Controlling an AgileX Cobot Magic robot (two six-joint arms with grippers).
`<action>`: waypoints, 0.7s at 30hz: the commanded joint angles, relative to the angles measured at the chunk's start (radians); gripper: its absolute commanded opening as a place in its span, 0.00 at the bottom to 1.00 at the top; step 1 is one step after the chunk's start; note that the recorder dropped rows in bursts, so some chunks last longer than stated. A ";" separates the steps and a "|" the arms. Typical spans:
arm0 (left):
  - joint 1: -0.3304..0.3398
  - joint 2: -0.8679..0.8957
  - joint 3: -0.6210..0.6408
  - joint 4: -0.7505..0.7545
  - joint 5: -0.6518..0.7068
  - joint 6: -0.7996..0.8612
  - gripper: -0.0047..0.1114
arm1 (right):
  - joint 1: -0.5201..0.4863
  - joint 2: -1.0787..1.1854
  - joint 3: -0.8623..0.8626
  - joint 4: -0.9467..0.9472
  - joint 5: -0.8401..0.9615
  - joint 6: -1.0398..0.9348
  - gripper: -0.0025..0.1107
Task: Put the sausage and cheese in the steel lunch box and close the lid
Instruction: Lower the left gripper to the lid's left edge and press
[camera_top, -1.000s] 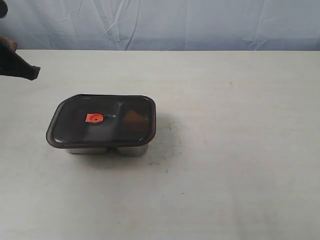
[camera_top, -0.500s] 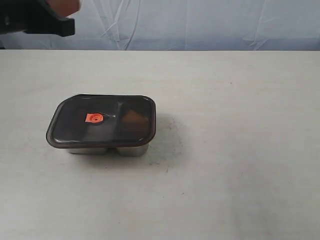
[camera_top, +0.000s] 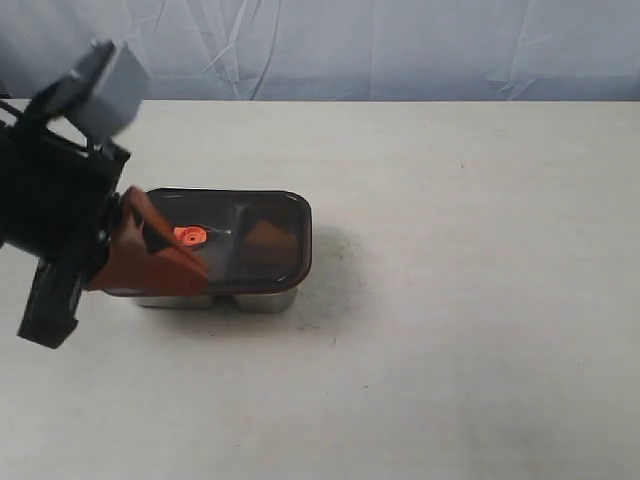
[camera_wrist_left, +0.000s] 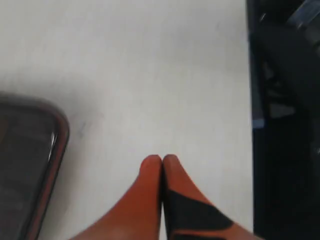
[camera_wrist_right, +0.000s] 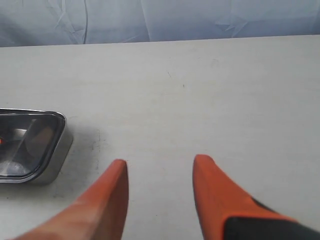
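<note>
The dark lid's rim (camera_top: 268, 288) fits closely on the steel lunch box, so the lid (camera_top: 235, 240) will move a little along with the box when the robot presses down.
The steel lunch box (camera_top: 258, 299) stands left of the table's middle with the dark lid (camera_top: 262, 212) lying on it, its orange valve tab (camera_top: 189, 235) in the centre. An orange-brown shape under the lid's right half looks like the cheese (camera_top: 270, 238). The sausage is hidden. My left gripper (camera_top: 196, 268) hangs in front of the box's left end, fingers pressed together and empty; in its wrist view the gripper (camera_wrist_left: 162, 160) is over bare table beside the lid's corner (camera_wrist_left: 35, 160). My right gripper (camera_wrist_right: 160, 167) is open over bare table, the box (camera_wrist_right: 50, 160) off to one side.
The white table (camera_top: 470, 300) runs wide to the right of the box. A pale blue cloth backdrop (camera_top: 400, 45) hangs behind its far edge. The left arm's black body (camera_top: 45, 210) stands at the left edge. The robot's own black body (camera_wrist_left: 285, 125) borders the table in the left wrist view.
The left arm has swung from the far top left corner down and right, and now covers the left end of the lidded box. The box and lid have not moved.
</note>
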 joint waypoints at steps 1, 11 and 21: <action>-0.049 0.002 0.040 0.291 -0.172 -0.313 0.04 | -0.001 -0.007 -0.006 0.002 -0.012 -0.005 0.39; -0.057 0.112 0.056 0.442 -0.151 -0.650 0.04 | -0.001 -0.007 -0.006 0.002 -0.024 -0.005 0.39; -0.057 0.260 0.054 0.528 -0.216 -0.763 0.04 | -0.001 -0.007 -0.006 0.000 -0.018 -0.017 0.39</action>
